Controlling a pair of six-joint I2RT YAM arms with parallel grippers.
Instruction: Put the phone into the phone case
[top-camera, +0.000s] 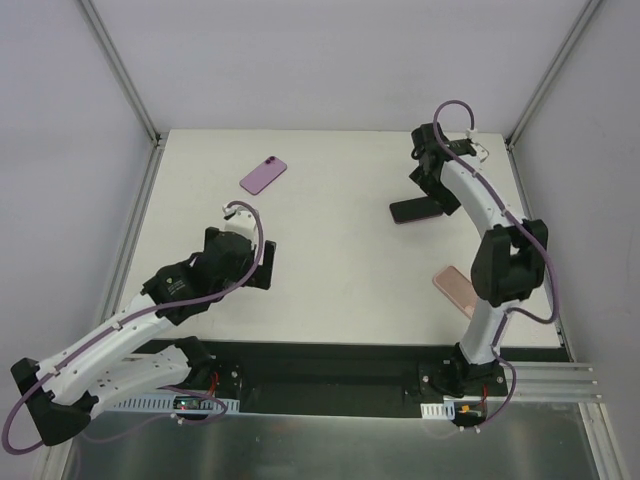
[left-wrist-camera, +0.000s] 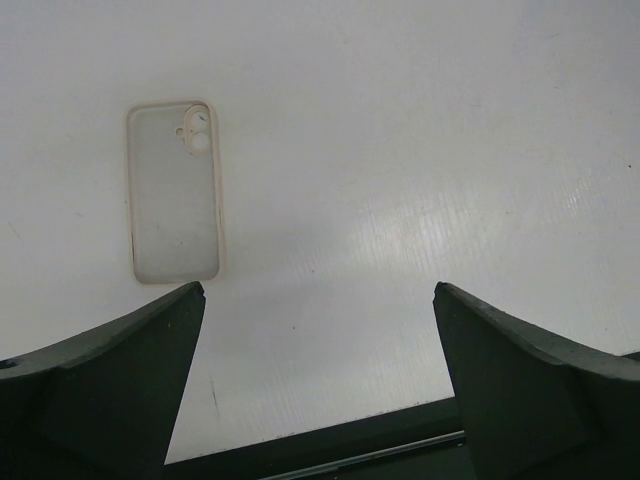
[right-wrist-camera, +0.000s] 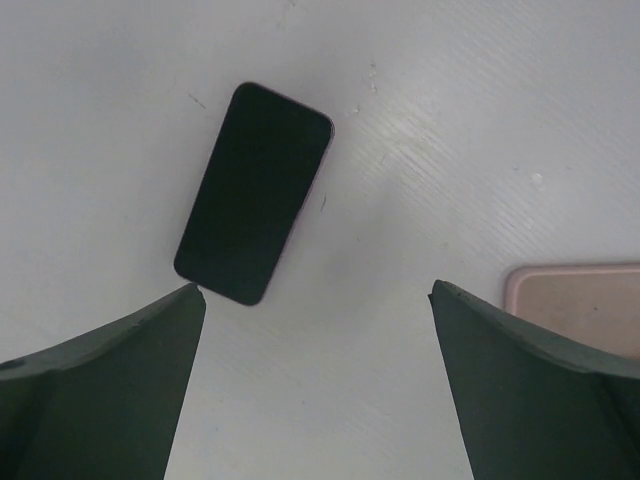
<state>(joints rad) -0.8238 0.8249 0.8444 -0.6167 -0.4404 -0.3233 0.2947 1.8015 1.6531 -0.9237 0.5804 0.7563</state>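
Note:
The phone lies face up, and both long edges (right-wrist-camera: 253, 194) are free for my right gripper's open fingers. I continue to go down until the fingers are on either side of the phone (top-camera: 412, 210), and then close them.
A black-screened phone (top-camera: 415, 210) lies face up on the white table at the right; in the right wrist view the phone (right-wrist-camera: 255, 195) lies just beyond my left fingertip. My right gripper (top-camera: 432, 192) (right-wrist-camera: 315, 288) hovers over it, open and empty. A translucent cream phone case (left-wrist-camera: 175, 190) with a camera cutout lies flat, open side up, ahead and left of my left gripper (left-wrist-camera: 320, 290). I cannot make the case out in the top view. My left gripper (top-camera: 260, 262) is open and empty above bare table.
A purple phone-shaped item (top-camera: 263, 174) lies at the back left. A pink phone-shaped item (top-camera: 455, 290) (right-wrist-camera: 575, 300) lies near the right arm's elbow. The table's dark near edge (left-wrist-camera: 330, 435) is close under the left gripper. Grey walls enclose the table.

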